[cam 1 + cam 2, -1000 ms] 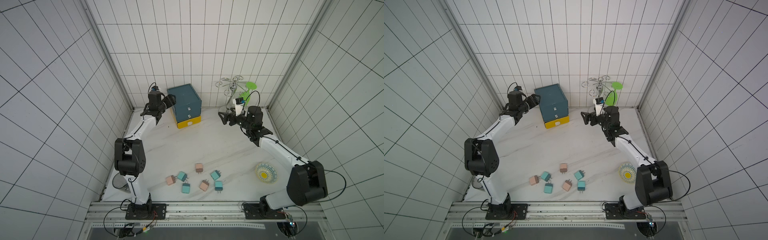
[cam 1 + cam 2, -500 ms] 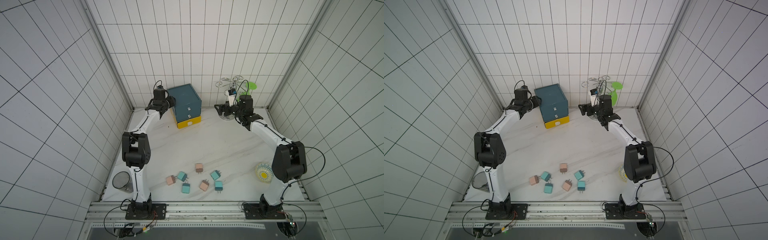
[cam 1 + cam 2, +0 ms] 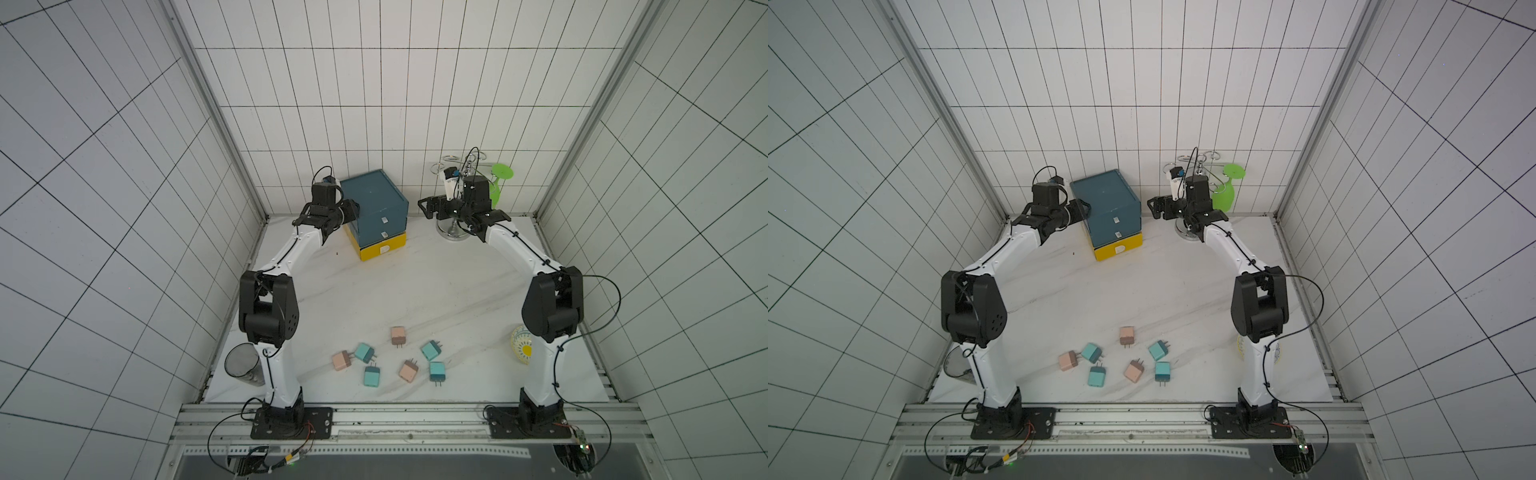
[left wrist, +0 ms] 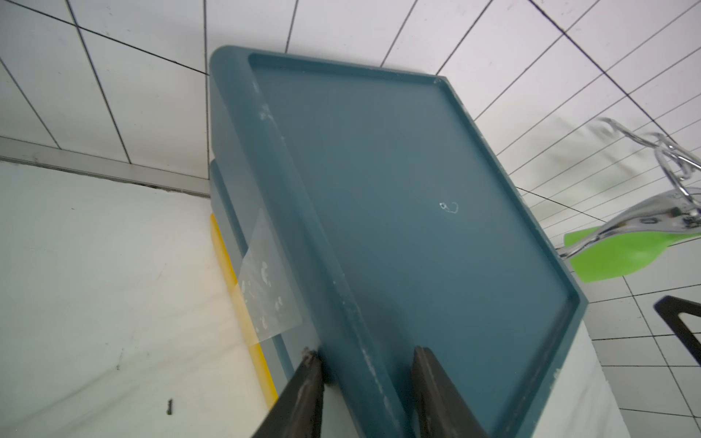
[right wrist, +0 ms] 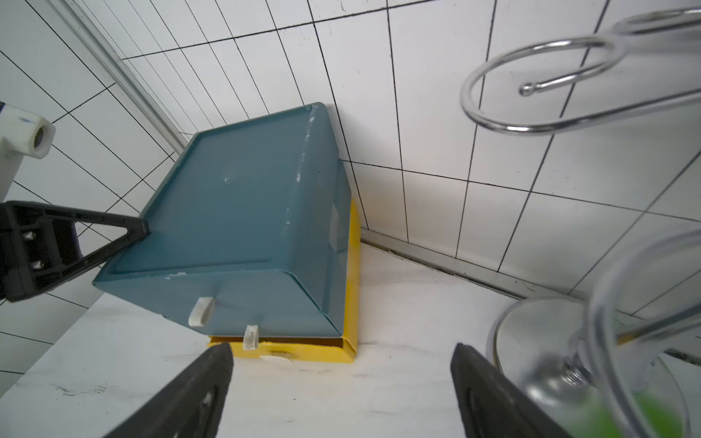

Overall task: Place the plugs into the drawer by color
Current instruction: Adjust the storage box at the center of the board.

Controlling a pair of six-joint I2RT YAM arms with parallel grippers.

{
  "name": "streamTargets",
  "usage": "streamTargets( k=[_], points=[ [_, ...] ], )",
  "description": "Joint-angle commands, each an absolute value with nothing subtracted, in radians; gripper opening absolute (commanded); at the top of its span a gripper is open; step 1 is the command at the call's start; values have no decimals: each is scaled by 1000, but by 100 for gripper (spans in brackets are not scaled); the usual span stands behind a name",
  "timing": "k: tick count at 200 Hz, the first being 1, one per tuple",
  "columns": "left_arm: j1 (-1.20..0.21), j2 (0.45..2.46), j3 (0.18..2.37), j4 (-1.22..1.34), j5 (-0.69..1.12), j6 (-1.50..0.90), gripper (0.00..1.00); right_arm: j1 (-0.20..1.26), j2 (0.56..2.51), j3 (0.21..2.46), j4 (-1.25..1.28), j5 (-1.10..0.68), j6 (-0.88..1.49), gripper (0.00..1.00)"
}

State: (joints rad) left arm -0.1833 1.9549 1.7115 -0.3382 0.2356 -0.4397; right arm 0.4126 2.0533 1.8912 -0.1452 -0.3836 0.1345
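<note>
The drawer unit's front [image 3: 384, 227] is slanted, and my left gripper alone holds the unit's rim. My right gripper should therefore grip the opposite rim [image 3: 402, 195] to straighten the unit and keep it steady.
Seven plugs lie near the table's front in both top views: teal ones [image 3: 364, 352] [image 3: 1158, 350] and pinkish-tan ones [image 3: 398, 335] [image 3: 1068, 360]. The dark teal drawer unit [image 3: 376, 208] [image 3: 1104, 203] stands at the back wall, its yellow bottom drawer [image 3: 382, 249] [image 5: 288, 350] slightly out. My left gripper [image 3: 351, 210] [image 4: 368, 358] is shut on the unit's top left rim [image 4: 341, 303], one finger on the side wall, one on the top. My right gripper [image 3: 424, 205] [image 5: 341, 352] hangs open to the right of the unit, holding nothing.
A chrome ring stand [image 3: 455, 230] [image 5: 531, 341] sits right behind the right gripper, with a green glass [image 3: 498, 183] hung on it. A patterned plate [image 3: 519, 345] lies by the right arm's base and a mesh cup [image 3: 241, 365] by the left arm's base.
The left gripper moved onto the drawer unit's top edge and closed on the rim. The right gripper moved back toward the wall, next to the stand, staying open.
</note>
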Motion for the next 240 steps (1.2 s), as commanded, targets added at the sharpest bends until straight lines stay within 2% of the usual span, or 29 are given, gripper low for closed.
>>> streamTargets(
  k=[1, 10, 61, 85, 101, 121, 134, 150, 182, 203, 227, 240],
  points=[
    [-173, 1994, 1754, -461, 369, -429, 38, 431, 2149, 2088, -292, -396, 158, 94],
    [-173, 1998, 1758, -478, 399, -427, 36, 432, 2181, 2149, -333, -412, 161, 94],
    [-222, 1895, 1634, -413, 326, -416, 37, 454, 2310, 2361, -472, -329, 137, 93],
    [-219, 1876, 1599, -392, 300, -429, 50, 453, 2382, 2448, -479, -313, 140, 91],
    [-211, 1883, 1595, -361, 289, -432, 58, 453, 2438, 2506, -485, -374, 162, 87],
    [-192, 1893, 1581, -315, 308, -454, 56, 458, 2477, 2498, -429, -454, 214, 79],
    [-189, 1900, 1566, -309, 317, -457, 56, 469, 2472, 2459, -422, -471, 216, 75],
    [-186, 1905, 1548, -271, 318, -460, 64, 486, 2431, 2371, -397, -471, 187, 72],
    [-158, 1924, 1540, -221, 372, -482, 71, 511, 2359, 2229, -325, -537, 213, 64],
    [-149, 1909, 1499, -158, 426, -499, 72, 540, 2290, 2125, -305, -556, 239, 59],
    [-150, 1856, 1433, -88, 463, -541, 72, 589, 2189, 1976, -282, -516, 254, 59],
    [-157, 1841, 1441, -118, 511, -546, 68, 609, 2134, 1895, -277, -490, 272, 59]
  ],
)
